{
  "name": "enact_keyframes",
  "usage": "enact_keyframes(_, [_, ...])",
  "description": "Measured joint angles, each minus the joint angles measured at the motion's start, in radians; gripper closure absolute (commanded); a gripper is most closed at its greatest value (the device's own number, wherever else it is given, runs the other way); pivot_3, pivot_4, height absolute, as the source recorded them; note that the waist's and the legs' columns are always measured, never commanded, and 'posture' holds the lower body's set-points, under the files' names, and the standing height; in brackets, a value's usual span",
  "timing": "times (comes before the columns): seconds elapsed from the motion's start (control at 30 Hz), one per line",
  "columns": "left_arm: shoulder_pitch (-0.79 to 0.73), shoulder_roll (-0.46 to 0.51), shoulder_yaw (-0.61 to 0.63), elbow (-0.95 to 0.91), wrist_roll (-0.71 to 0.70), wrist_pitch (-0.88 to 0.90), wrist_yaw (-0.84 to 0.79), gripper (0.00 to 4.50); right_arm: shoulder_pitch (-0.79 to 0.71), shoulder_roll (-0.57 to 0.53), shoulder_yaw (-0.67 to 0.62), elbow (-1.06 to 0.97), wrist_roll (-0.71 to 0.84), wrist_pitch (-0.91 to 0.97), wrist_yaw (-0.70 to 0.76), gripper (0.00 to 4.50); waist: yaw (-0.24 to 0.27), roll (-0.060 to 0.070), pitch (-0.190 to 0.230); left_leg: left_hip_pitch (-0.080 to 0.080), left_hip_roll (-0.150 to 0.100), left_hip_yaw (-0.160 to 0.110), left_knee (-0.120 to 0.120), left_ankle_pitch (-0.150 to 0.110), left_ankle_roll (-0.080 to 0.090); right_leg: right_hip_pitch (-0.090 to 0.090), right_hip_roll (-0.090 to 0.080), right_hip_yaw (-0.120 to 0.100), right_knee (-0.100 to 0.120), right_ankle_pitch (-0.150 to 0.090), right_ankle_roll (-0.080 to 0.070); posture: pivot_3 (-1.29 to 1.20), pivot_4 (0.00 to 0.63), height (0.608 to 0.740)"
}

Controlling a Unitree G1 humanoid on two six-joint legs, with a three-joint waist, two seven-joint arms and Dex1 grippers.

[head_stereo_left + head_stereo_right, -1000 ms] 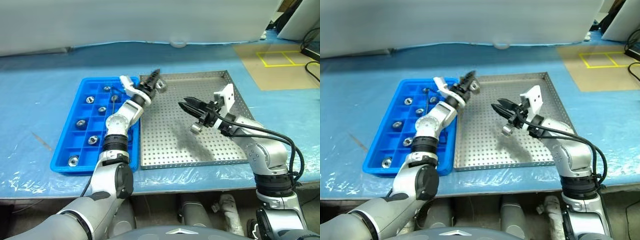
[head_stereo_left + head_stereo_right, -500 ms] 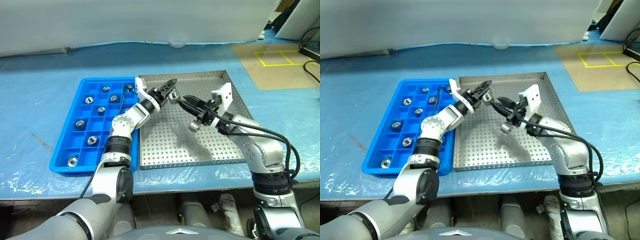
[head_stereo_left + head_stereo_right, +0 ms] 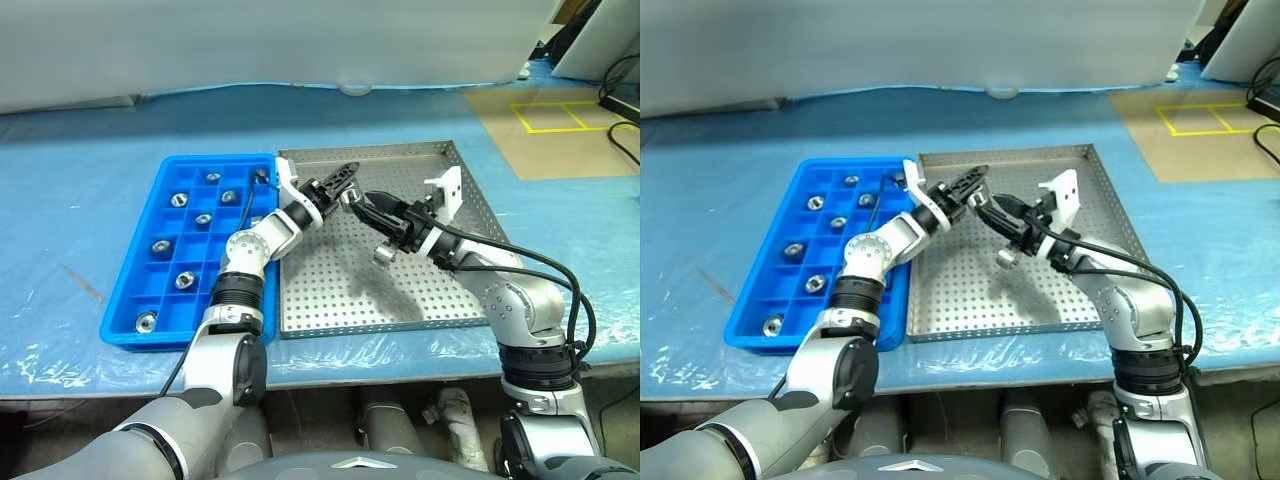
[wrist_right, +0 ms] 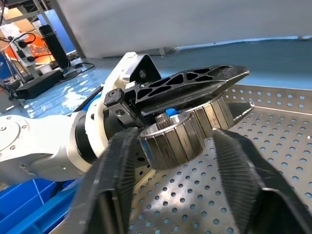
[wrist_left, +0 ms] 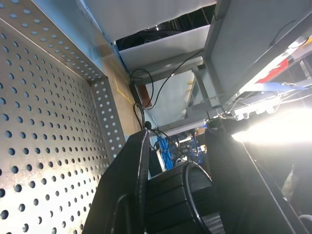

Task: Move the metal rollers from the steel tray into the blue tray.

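The roller's flat side [image 4: 179, 119] leans away from the fingers of the robot's right gripper, so next the right gripper backs off and turns to match the roller's slant [image 4: 173, 145] before it closes.
My left gripper [image 3: 347, 180] is shut on one metal roller [image 4: 187, 134], a ribbed silvery ring held up over the back of the steel tray [image 3: 440, 290]. My right gripper [image 3: 360, 203] meets it from the right. It is open, with one finger [image 4: 122, 170] on each side of that roller. The left wrist view shows the same roller [image 5: 187, 195] between the left fingers. The blue tray [image 3: 130, 290] lies left of the steel tray, with several rollers [image 3: 185, 279] sitting singly in its compartments. A small silvery piece [image 3: 383, 256] shows under the right gripper; I cannot tell whether it rests on the tray.
Both trays sit side by side on a blue plastic sheet [image 3: 80, 200] covering the table. A brown board with yellow tape squares [image 3: 560, 118] lies at the back right. Black cables [image 3: 540, 265] run along my right arm.
My left gripper carried its roller from the steel tray's back left corner rightward to the right gripper. The right gripper's fingers opened around the roller.
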Motion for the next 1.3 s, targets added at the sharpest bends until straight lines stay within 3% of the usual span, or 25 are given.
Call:
enact_keyframes(0.03, [0.000,0.000,-0.001,0.001,0.001,0.000,-0.001,3.06,0.000,0.003,0.000,0.000,0.003,0.005,-0.001,0.77,0.000,0.000,0.000,0.000,0.000,0.000,0.000,0.000,0.000,0.000,0.000,0.000,0.000,0.000,0.000,-0.28,0.150,0.740])
enact_keyframes(0.6, [-0.001,-0.001,-0.005,0.007,0.002,0.004,-0.010,3.06,-0.004,0.008,0.034,0.006,-0.019,0.032,-0.018,0.77,0.000,0.000,0.000,0.000,0.000,0.000,0.000,0.000,-0.001,0.000,0.000,0.000,0.000,0.000,0.000,-0.28,0.150,0.740])
enact_keyframes(0.7, [-0.001,-0.001,-0.005,0.007,0.002,0.004,-0.011,3.06,-0.013,0.017,0.035,0.016,-0.029,0.024,-0.023,1.24,0.000,0.000,0.000,0.000,0.000,0.000,0.000,0.000,-0.001,0.000,0.000,0.000,0.000,0.000,0.000,-0.28,0.150,0.740])
enact_keyframes(0.87, [-0.004,-0.001,-0.003,0.006,0.000,0.000,-0.014,3.06,-0.017,0.026,0.038,0.031,-0.038,0.022,-0.022,2.82,0.000,0.000,0.000,0.000,0.000,0.000,0.000,0.000,-0.001,0.000,0.000,0.000,0.000,0.000,0.000,-0.27,0.150,0.740])
enact_keyframes(1.3, [-0.009,-0.003,0.021,0.008,-0.012,-0.079,0.003,3.06,-0.034,0.059,0.027,0.052,-0.035,0.003,-0.032,2.82,0.001,0.000,0.000,0.000,0.000,0.000,0.000,0.000,0.000,0.000,0.000,0.000,0.000,0.000,0.000,-0.27,0.150,0.740])
